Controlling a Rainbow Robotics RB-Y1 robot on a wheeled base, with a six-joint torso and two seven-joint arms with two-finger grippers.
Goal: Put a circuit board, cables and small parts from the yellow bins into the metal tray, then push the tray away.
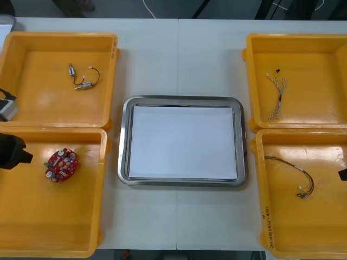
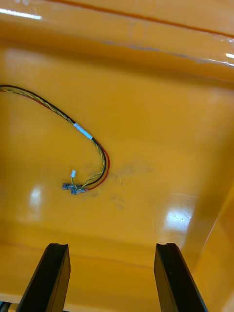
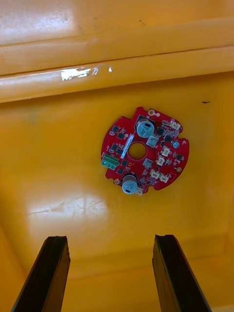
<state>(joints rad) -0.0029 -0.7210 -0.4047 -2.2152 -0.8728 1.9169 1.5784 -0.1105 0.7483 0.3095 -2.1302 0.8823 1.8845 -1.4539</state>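
Note:
A white band (image 2: 83, 130) ties the wires together. I expect them to stay one bundle and keep their hooked bend when I carry the red and yellow cable (image 1: 284, 161).
A round red circuit board (image 1: 61, 164) lies flat in the near left yellow bin (image 1: 32, 227). My left gripper (image 3: 112, 241) hovers open above that bin's floor, short of the circuit board (image 3: 144, 151), with nothing between its fingers. In the front view the left gripper (image 1: 23, 155) pokes in from the left edge. A red and yellow cable (image 1: 297, 176) lies in the near right bin (image 1: 303, 227). My right gripper (image 2: 111, 248) is open over that bin, the cable's connector end (image 2: 78, 186) ahead of its fingers and apart from them. The metal tray (image 1: 183, 99) sits between the bins, white inside.
The far left bin (image 1: 32, 103) holds small metal parts (image 1: 82, 85) with a black cable (image 1: 95, 73). A twisted blue and white cable (image 1: 277, 93) lies in the far right bin (image 1: 320, 108). Bare table runs beyond the tray's far rim.

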